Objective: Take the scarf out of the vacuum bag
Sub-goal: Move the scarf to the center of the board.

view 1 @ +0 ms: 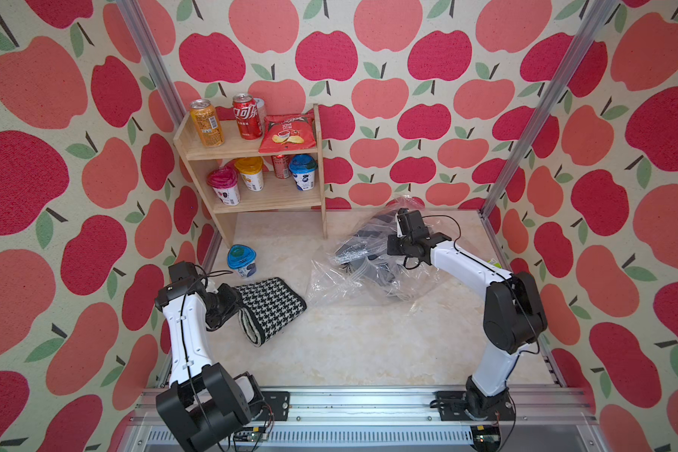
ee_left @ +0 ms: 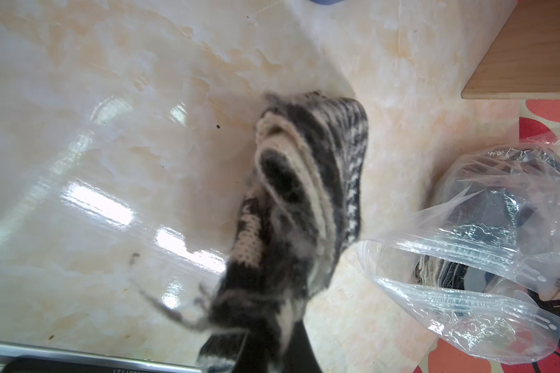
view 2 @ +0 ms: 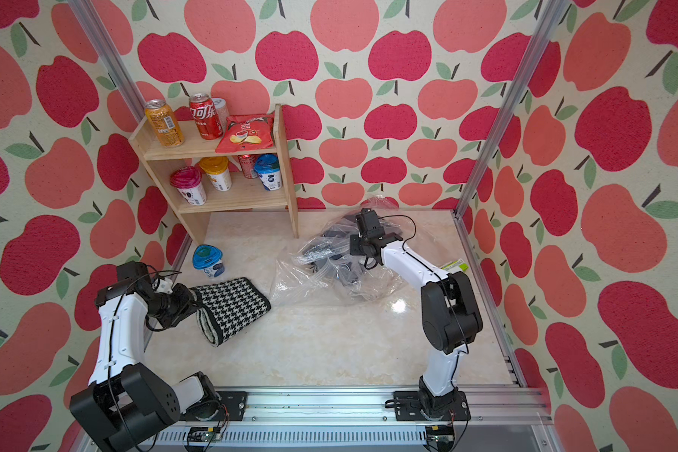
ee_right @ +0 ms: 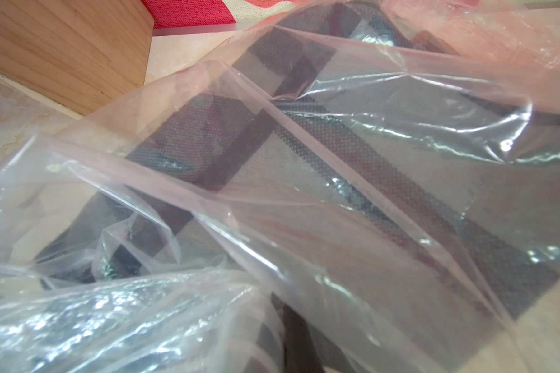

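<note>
The scarf's loose end (view 1: pixel 295 298) is clear of the vacuum bag's opening, so the left gripper should go on toward the blue-lidded cup (view 1: pixel 242 260) and let go of the scarf next to it.
The scarf (view 1: pixel 271 307) (view 2: pixel 231 309), a black-and-white houndstooth knit folded flat, lies on the marble table left of centre, outside the bag. My left gripper (view 1: pixel 239 309) (view 2: pixel 196 307) (ee_left: pixel 272 342) is shut on its left end; in the left wrist view the scarf (ee_left: pixel 304 193) stretches away from the jaws. To the right lies the vacuum bag (view 1: pixel 353 274) (view 2: pixel 318 274) (ee_left: pixel 466 258) (ee_right: pixel 304 193), crinkled and clear, its mouth gaping toward the scarf. A dark checked fabric (ee_right: pixel 337 155) sits inside it. My right gripper (view 1: pixel 392 244) (view 2: pixel 355 244) (ee_right: pixel 291 342) is shut on the bag's plastic, fingertips largely veiled.
A wooden shelf (view 1: pixel 251 195) with cans, cups and a chip bag (view 1: pixel 286 133) stands at the back left. A blue-lidded cup (view 1: pixel 242 260) stands on the table just behind the scarf. Aluminium posts and a front rail (view 1: pixel 349 403) bound the table.
</note>
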{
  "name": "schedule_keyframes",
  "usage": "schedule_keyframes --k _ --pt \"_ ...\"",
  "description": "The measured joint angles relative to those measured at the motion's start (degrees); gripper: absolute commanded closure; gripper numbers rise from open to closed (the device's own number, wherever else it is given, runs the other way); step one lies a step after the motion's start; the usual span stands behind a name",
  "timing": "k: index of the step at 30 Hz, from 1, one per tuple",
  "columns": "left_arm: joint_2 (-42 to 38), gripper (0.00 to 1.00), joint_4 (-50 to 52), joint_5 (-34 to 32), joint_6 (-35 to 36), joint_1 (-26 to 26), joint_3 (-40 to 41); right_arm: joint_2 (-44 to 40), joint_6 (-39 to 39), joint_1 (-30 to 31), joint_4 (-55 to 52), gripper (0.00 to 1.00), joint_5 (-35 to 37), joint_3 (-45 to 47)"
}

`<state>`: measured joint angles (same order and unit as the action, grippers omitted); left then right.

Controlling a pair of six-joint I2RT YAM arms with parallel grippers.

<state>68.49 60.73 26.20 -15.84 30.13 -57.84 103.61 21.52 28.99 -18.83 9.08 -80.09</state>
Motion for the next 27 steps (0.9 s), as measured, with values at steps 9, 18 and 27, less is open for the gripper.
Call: schedule_keyframes --k 9,18,27 --pt "5.1 1.0 0.1 -5.2 4.0 0.2 -4.7 -1.0 0.0 -0.6 0.4 1.0 -0.2 1.1" --pt "11.6 1.0 0.3 -11.7 5.9 0.0 -9.1 -1.2 0.0 -0.6 0.6 1.0 -0.7 1.2" --pt "16.2 1.0 0.3 -17.7 6.8 -2.2 -14.1 -2.1 0.0 -0.6 1.1 1.0 -1.2 2.1"
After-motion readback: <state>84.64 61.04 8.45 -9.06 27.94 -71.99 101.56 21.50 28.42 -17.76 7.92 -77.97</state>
